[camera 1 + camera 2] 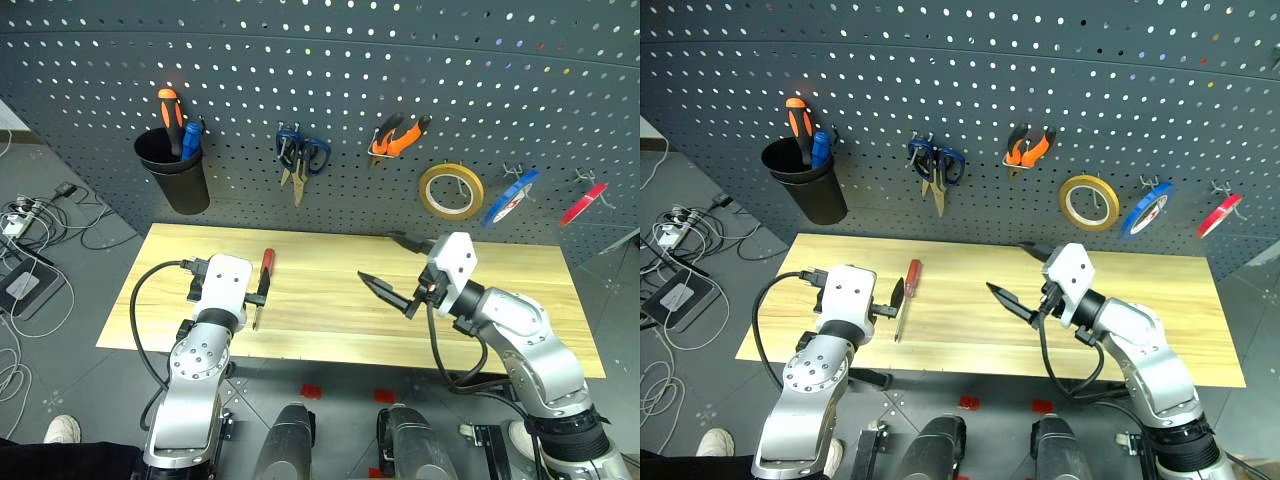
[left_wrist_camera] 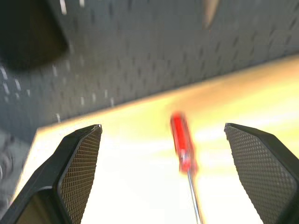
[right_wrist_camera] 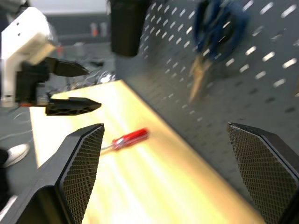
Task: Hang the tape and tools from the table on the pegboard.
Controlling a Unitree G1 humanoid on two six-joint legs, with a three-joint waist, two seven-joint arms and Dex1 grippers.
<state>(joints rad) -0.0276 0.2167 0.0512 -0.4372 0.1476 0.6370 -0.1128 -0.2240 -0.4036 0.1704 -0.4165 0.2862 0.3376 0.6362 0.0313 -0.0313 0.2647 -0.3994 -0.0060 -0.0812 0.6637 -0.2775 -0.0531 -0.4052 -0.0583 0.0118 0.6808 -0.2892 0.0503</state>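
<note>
The red-handle screwdriver (image 1: 913, 271) lies lengthwise beyond my left gripper's open fingers. I keep lowering them until they can close on its handle (image 1: 908, 290) near the metal rod.
A red-handle screwdriver (image 1: 266, 263) lies on the light wood table (image 1: 330, 315), left of the middle. My left gripper (image 2: 162, 128) is still well above and short of it, open wide, and the screwdriver (image 2: 183, 144) lies beyond its fingers, touching neither. My right gripper (image 1: 396, 266) is open and empty above the table's middle, turned toward the left. On the pegboard (image 1: 330, 70) hang the dark-looped scissors (image 1: 300, 155), the orange-and-black pliers (image 1: 398, 137) and, at the far right, the thin red tape (image 1: 583, 203).
A black cup (image 1: 175, 170) holding an orange-and-black and a blue screwdriver hangs on the pegboard's left. A yellow roll (image 1: 451, 190) and a blue roll (image 1: 510, 197) hang between the pliers and the red tape. Cables lie on the floor to the left.
</note>
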